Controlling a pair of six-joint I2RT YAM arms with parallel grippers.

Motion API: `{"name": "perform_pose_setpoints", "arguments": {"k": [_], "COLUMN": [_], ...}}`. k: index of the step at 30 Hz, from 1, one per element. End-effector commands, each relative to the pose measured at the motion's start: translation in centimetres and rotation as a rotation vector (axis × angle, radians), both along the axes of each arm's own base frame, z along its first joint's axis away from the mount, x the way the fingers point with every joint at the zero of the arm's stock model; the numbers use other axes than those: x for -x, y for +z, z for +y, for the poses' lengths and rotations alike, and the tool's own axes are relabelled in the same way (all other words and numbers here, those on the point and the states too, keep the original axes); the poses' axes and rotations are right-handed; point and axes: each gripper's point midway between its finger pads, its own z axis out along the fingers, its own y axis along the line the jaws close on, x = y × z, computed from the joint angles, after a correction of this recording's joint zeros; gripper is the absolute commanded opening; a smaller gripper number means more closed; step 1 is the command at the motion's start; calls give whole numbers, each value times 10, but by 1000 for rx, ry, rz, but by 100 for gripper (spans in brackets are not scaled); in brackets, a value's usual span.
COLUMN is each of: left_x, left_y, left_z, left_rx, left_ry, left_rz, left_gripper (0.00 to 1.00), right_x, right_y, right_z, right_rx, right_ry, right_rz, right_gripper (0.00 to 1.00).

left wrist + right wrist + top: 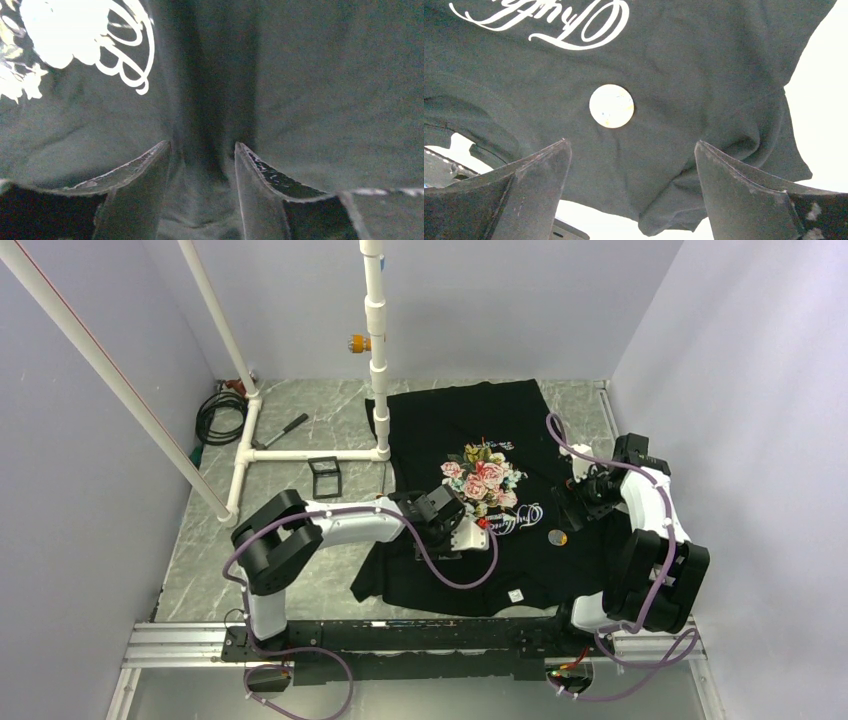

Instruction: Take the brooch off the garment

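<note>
A fold far from the brooch (pixel 204 150) is under my left gripper, so my right gripper should raise the brooch (pixel 557 537) and my left gripper should come in next to it.
The black T-shirt (pixel 520 430) lies flat on the table, with its rose print (pixel 482 478) and pale cursive lettering (pixel 549 22). The small round brooch (pixel 558 537) is pinned below and to the right of the lettering. In the right wrist view the brooch (pixel 611 106) looks pale and sits just ahead of my right gripper (pixel 632 143), which hovers over it wide open and empty. My left gripper (pixel 202 150) is down on the shirt (pixel 325 90) beside the lettering, with its fingers (pixel 150 167) opening around a raised fold of cloth. The left gripper (pixel 485 530) sits left of the brooch.
A white PVC pipe frame (pixel 378 360) stands at the back left, touching the shirt's edge. A black cable coil (pixel 215 415), a hand tool (pixel 282 430) and a small black square frame (pixel 324 476) lie on the marble table to the left. A metal rail (pixel 400 635) runs along the near edge.
</note>
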Motion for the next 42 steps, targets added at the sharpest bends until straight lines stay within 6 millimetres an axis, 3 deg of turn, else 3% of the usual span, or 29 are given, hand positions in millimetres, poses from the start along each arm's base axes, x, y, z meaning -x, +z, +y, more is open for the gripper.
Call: {"name": "perform_pose_setpoints", "arguments": {"k": [1, 5, 8, 12, 17, 19, 22, 25, 28, 34, 42], "left_x": [20, 30, 33, 34, 32, 29, 25, 24, 24, 21, 23], "left_y": [-18, -23, -25, -27, -27, -22, -6, 9, 21, 40, 41], "left_z": [49, 71, 85, 102, 118, 114, 97, 81, 70, 57, 55], "left_rx": [-134, -172, -183, -198, -212, -185, -113, -50, -2, 57, 76], "left_ry": [-47, -53, -42, -30, -32, -11, 17, 19, 20, 38, 70], "left_rz": [22, 52, 86, 117, 113, 111, 117, 133, 146, 152, 168], "left_gripper": [49, 31, 17, 0, 0, 13, 51, 67, 72, 73, 72], "right_x": [10, 16, 19, 17, 15, 15, 19, 21, 19, 22, 27], "right_y": [-5, -13, -20, -31, -43, -46, -51, -54, -51, -61, -77], "right_z": [6, 13, 24, 36, 48, 51, 53, 57, 62, 71, 71], "right_rx": [-22, -46, -38, 32, 95, 101, 100, 102, 93, 104, 169], "right_ry": [56, 71, 106, 139, 140, 123, 102, 86, 77, 92, 105], "right_rz": [12, 21, 5, -32, -38, -31, -4, 2, -7, 43, 79], "right_gripper": [94, 69, 57, 53, 51, 50, 50, 51, 53, 59, 59]}}
